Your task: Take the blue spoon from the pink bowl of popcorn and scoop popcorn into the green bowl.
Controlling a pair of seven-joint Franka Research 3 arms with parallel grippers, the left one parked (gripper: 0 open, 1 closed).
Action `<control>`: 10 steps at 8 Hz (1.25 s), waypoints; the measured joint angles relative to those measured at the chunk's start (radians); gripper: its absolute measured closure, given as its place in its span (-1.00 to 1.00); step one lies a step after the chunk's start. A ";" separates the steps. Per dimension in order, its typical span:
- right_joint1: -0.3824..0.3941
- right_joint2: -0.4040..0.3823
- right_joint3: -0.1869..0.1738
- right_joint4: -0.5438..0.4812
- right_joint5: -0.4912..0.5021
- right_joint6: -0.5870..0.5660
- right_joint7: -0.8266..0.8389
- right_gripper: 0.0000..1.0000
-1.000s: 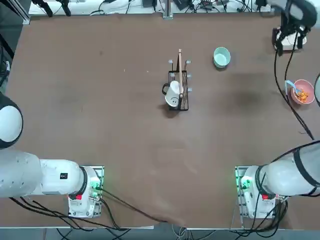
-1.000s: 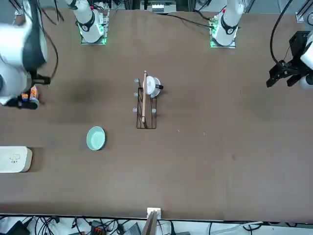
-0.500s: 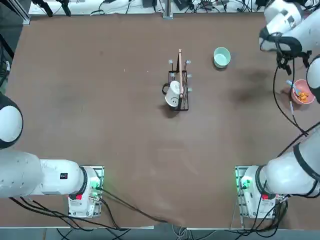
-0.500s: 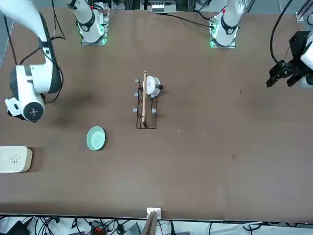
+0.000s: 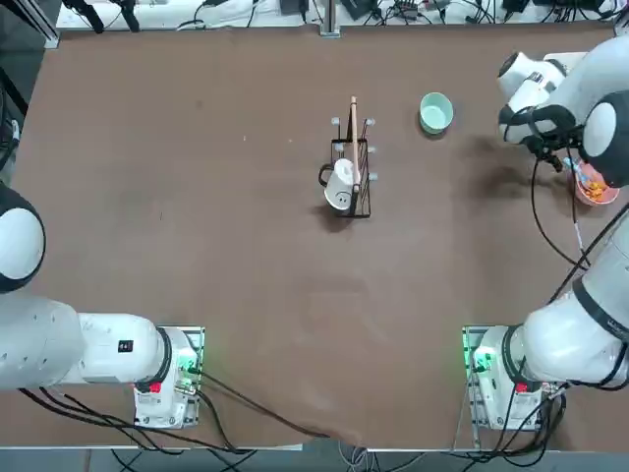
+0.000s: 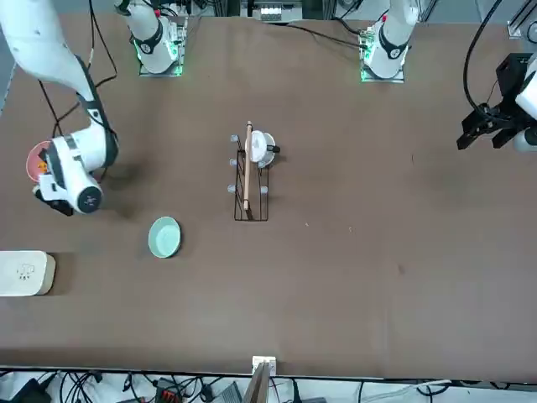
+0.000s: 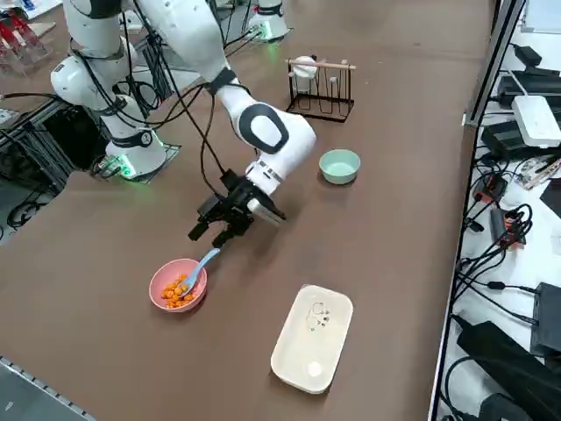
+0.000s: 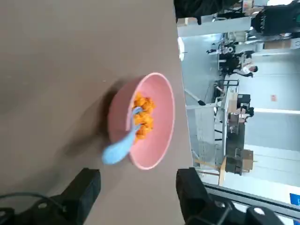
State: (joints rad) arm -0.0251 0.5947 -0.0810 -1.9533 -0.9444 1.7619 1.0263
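Observation:
The blue spoon (image 8: pixel 120 148) will pick up only a little popcorn when I scoop, because the spoon's head is small and the popcorn (image 8: pixel 145 116) around it lies in chunky pieces.
The pink bowl (image 7: pixel 178 284) (image 8: pixel 154 93) sits near the table's right edge and holds orange popcorn (image 7: pixel 178 290) (image 8: pixel 143 115). The blue spoon (image 7: pixel 202 266) (image 8: pixel 123 143) rests in it, bowl end in the popcorn, handle leaning out over the rim. My right gripper (image 7: pixel 210 235) (image 8: pixel 136 185) hangs open just above and beside the spoon handle, touching nothing. The green bowl (image 5: pixel 435 111) (image 7: pixel 339 165) stands apart, further in on the table, with nothing in it. In the top view my arm hides part of the pink bowl (image 5: pixel 598 189).
A black wire rack with a white mug (image 5: pixel 347 180) (image 7: pixel 320 83) stands mid-table. A white rounded box (image 7: pixel 311 338) (image 6: pixel 23 273) lies at the far right corner. The table's right edge runs close to the pink bowl.
My right arm has swung from the far right corner toward the pink bowl and dropped lower. The gripper now hangs by the spoon handle, still open. Bowls and spoon have not moved.

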 joint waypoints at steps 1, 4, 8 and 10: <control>0.013 0.012 0.000 0.001 -0.008 0.000 0.018 -0.95; 0.012 0.024 -0.003 0.001 -0.088 -0.002 0.050 -0.88; 0.012 0.112 -0.003 0.001 -0.212 -0.002 0.138 -0.71; 0.012 0.127 -0.004 0.004 -0.239 -0.005 0.144 -0.43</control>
State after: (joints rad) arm -0.0132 0.7215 -0.0854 -1.9498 -1.1829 1.7566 1.1698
